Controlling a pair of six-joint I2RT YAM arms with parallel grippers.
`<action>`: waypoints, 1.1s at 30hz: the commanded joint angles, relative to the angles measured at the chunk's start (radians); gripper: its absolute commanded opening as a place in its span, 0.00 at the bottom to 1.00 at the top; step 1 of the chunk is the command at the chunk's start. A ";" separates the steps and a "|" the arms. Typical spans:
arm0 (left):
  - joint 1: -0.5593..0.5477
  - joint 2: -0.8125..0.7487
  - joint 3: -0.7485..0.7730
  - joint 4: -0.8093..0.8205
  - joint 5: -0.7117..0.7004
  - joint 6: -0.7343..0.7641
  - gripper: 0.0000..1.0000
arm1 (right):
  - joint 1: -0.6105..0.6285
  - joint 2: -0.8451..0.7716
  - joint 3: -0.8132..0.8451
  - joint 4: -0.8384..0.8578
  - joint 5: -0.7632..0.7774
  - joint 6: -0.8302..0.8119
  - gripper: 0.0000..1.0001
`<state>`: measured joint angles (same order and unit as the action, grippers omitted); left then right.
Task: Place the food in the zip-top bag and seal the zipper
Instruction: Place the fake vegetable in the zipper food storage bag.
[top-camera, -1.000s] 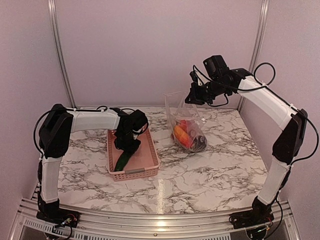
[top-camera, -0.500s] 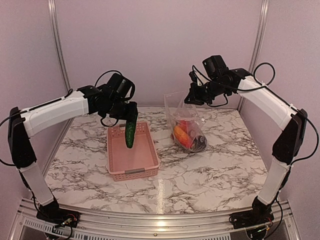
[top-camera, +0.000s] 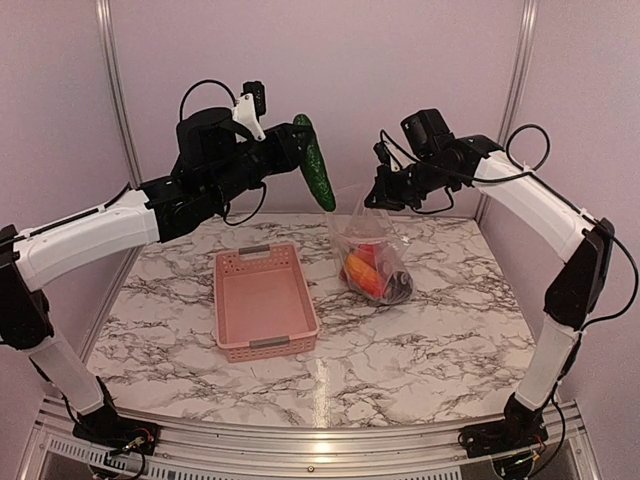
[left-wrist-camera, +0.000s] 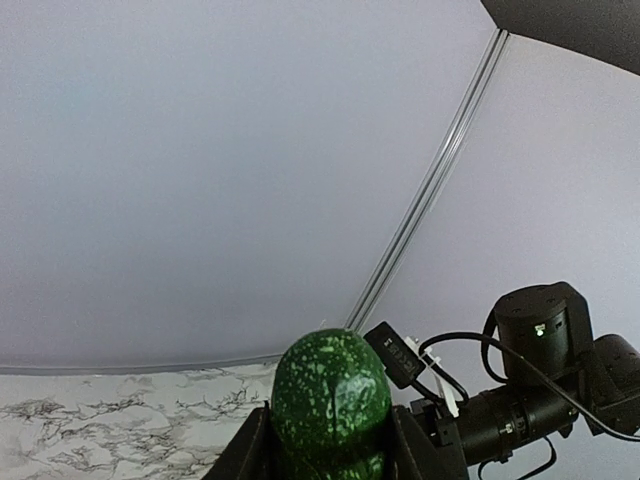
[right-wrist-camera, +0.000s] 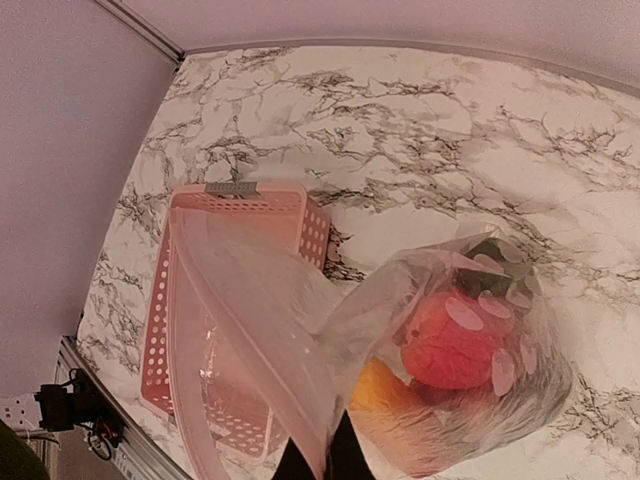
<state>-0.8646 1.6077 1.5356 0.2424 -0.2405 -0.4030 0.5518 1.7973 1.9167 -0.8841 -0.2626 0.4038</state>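
I can see the cucumber's loose end pointing down beside the bag's opening, so my left gripper should continue over the opening and release with that end inside.
My left gripper is shut on a dark green speckled cucumber and holds it high above the table, just left of the bag's mouth. In the left wrist view the cucumber sits between the jaws, end on. My right gripper is shut on the upper edge of the clear zip-top bag and holds it upright and open. In the right wrist view the bag holds red and orange food. Its pale zipper strip runs along the mouth.
A pink latticed basket stands on the marble table left of the bag, with nothing showing inside. It shows through the bag film in the right wrist view. Purple walls and metal posts close the back and sides.
My left gripper took the cucumber out of the pink basket and carried it up and right, to beside the bag's mouth. The right gripper and the bag have barely moved.
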 joint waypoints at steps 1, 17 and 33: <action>-0.030 0.087 0.048 0.183 -0.044 0.036 0.23 | 0.011 -0.033 0.055 0.007 0.008 0.020 0.00; -0.122 0.264 0.089 0.277 -0.268 0.135 0.19 | 0.014 -0.055 0.109 -0.005 -0.006 0.061 0.00; -0.160 0.326 0.073 0.180 -0.350 -0.006 0.33 | 0.014 -0.050 0.104 0.013 -0.023 0.066 0.00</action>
<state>-1.0183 1.8977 1.5913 0.4755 -0.6319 -0.3256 0.5571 1.7821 1.9800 -0.9066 -0.2726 0.4641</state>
